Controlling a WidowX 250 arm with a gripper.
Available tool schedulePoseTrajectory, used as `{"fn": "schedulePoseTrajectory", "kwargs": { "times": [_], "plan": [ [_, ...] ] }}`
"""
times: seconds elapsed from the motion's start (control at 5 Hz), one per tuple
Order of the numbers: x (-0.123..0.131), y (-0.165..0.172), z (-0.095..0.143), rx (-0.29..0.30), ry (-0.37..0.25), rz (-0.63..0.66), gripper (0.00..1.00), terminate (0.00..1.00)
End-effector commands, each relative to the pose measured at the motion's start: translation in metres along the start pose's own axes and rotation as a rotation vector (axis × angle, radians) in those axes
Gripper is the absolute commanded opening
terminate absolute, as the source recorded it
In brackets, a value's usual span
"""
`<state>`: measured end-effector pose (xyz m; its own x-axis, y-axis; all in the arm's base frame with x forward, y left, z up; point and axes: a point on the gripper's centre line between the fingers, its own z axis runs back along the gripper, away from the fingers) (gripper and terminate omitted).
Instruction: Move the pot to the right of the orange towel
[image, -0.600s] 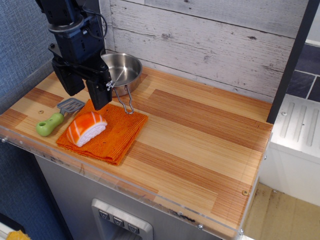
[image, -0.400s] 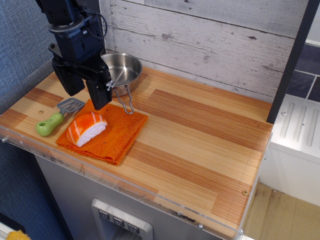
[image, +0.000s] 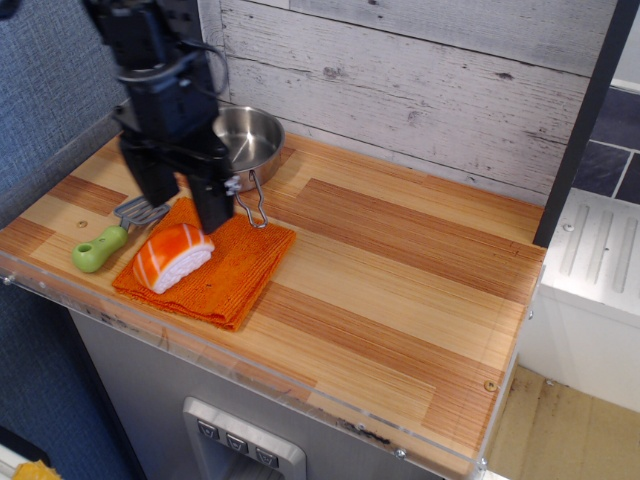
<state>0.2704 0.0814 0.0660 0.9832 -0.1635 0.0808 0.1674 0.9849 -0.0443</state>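
When I carry the pot away, the orange towel (image: 236, 267) should stay in place: the wire handle's tip (image: 258, 221) just lies over the towel's back edge.
The pot (image: 252, 137), a small shiny steel pan, sits at the back left of the wooden counter near the wall. Its wire loop handle (image: 252, 203) points forward, and its tip lies on the back edge of the orange towel (image: 232, 262). The towel lies folded at the front left. My gripper (image: 188, 203) hangs in front and to the left of the pot, over the towel's back left corner. Its two black fingers (image: 215, 205) stand apart with nothing between them. It hides part of the pot's left rim.
An orange-and-white salmon sushi toy (image: 172, 256) lies on the towel. A green-handled grey spatula (image: 102, 246) lies left of the towel by the counter's front left edge. A plank wall runs along the back. The wooden counter (image: 400, 280) stretches to the right of the towel.
My gripper has shifted a little to the right and lower, toward the towel and the pot's handle. The pot, towel, sushi toy and spatula have not moved.
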Motion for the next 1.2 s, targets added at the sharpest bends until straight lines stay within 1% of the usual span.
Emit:
{"fn": "schedulePoseTrajectory", "kwargs": {
  "times": [0.0, 0.2, 0.4, 0.8, 1.0],
  "plan": [
    [0.035, 0.000, 0.008, 0.003, -0.062, 0.008, 1.00, 0.00],
    [0.052, 0.002, 0.013, 0.055, -0.102, 0.011, 1.00, 0.00],
    [0.072, 0.006, 0.015, 0.109, -0.122, 0.004, 1.00, 0.00],
    [0.097, 0.018, 0.001, 0.193, -0.102, -0.017, 1.00, 0.00],
    [0.106, 0.027, -0.007, 0.240, -0.099, -0.019, 1.00, 0.00]
  ]
}}
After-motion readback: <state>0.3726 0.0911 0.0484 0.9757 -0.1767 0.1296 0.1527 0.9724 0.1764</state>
